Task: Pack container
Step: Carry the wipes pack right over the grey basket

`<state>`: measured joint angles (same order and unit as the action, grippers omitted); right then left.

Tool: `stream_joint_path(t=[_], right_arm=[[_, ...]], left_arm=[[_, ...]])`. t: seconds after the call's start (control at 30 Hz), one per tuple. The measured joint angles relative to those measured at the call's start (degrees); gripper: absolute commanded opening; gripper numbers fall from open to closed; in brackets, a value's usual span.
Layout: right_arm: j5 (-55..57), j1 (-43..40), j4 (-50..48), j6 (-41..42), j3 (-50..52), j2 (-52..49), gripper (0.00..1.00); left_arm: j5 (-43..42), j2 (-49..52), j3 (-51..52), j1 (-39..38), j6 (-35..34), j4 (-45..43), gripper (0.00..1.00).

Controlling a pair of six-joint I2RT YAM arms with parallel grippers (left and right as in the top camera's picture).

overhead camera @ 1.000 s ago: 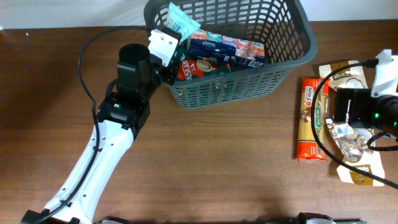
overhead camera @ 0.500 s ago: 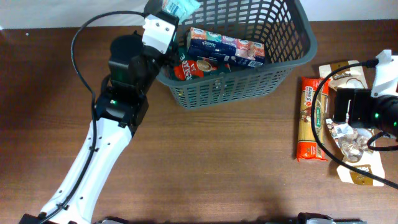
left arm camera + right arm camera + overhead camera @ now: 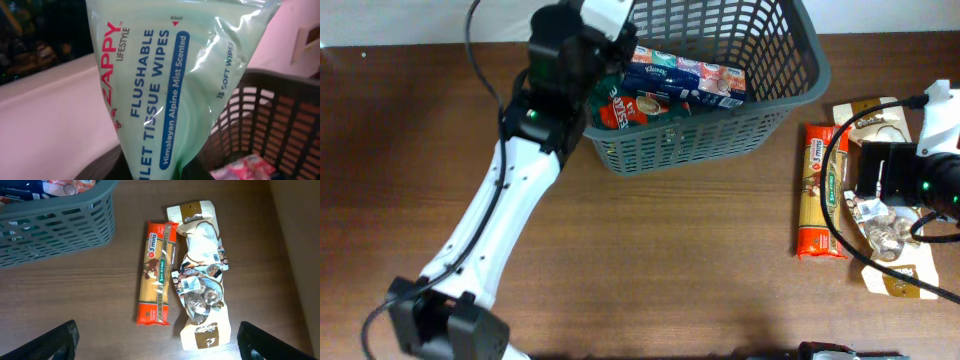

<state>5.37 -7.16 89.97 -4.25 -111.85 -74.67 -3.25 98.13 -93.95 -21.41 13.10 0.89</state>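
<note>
I should pull the green pack back and tip it down above the red packet [image 3: 634, 109], because my left gripper is pointing it over the basket's far rim [image 3: 272, 76].
The container [image 3: 807, 62] is a dark grey slotted basket at the table's far middle; it also shows in the left wrist view [image 3: 280, 125] and the right wrist view [image 3: 55, 225]. My left gripper [image 3: 605, 12] is over its far left corner, shut on a green pack of flushable tissue wipes [image 3: 170, 75] that fills the left wrist view. In the overhead view the pack is cut off by the top edge. My right gripper [image 3: 157, 332] is open and empty above the table, right of the basket, over a red pasta pack [image 3: 157, 275].
A blue tissue pack [image 3: 680, 75] and a red packet [image 3: 625, 108] lie in the basket. The pasta pack [image 3: 820, 190] and beige snack packets [image 3: 200, 270] lie on the table at the right. The table's right edge is close.
My left arm has swung up and to the right with the wipes pack, from beside the basket's left wall to over its far left corner. The right arm has not moved.
</note>
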Motion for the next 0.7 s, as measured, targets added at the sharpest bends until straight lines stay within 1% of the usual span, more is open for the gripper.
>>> stream_joint_path(t=[0.23, 0.47, 0.7], right_arm=[[0.0, 0.0, 0.0, 0.0, 0.0, 0.0, 0.99], [0.0, 0.0, 0.0, 0.0, 0.0, 0.0, 0.99], [0.0, 0.0, 0.0, 0.0, 0.0, 0.0, 0.99]], left_arm=[[0.0, 5.9, -9.9, -1.7, 0.0, 2.7, 0.02], [0.0, 11.4, -18.8, -1.7, 0.0, 12.9, 0.01], [0.0, 15.6, -27.0, -1.7, -0.2, 26.5, 0.01]])
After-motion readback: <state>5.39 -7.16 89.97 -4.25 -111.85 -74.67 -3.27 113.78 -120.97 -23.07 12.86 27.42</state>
